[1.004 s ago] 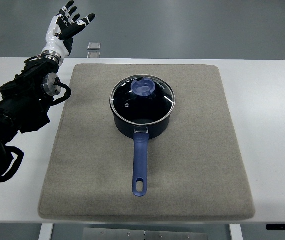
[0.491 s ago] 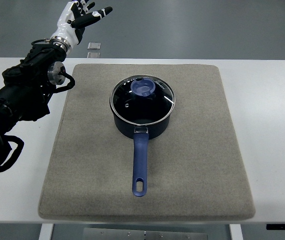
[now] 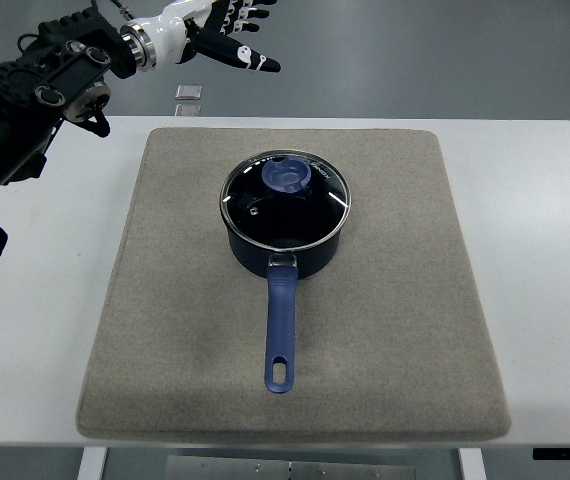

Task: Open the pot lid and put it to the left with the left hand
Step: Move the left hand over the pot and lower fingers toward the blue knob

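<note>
I see only even darkness through the glass lid [image 3: 283, 222], so I should expect an empty pot [image 3: 315, 262] when I take the lid off.
A dark blue saucepan [image 3: 285, 245] stands near the middle of a grey mat [image 3: 395, 300], its long blue handle [image 3: 279, 335] pointing toward me. A glass lid [image 3: 285, 198] with a blue knob [image 3: 287, 176] sits closed on the pot. My left hand [image 3: 227, 35], white and black, hovers at the top edge of the view, up and left of the pot, with fingers spread and nothing in them. Its black arm [image 3: 35, 95] enters from the left edge. The hand is well apart from the lid.
The mat lies on a white table [image 3: 545, 230]. A small clear square object [image 3: 189, 92] rests on the floor beyond the table's far edge. Bare mat shows left of the pot [image 3: 165, 250].
My left arm has swung up and to the right, carrying the hand from beyond the table's far left corner toward the pot's side. The pot and lid have not moved.
</note>
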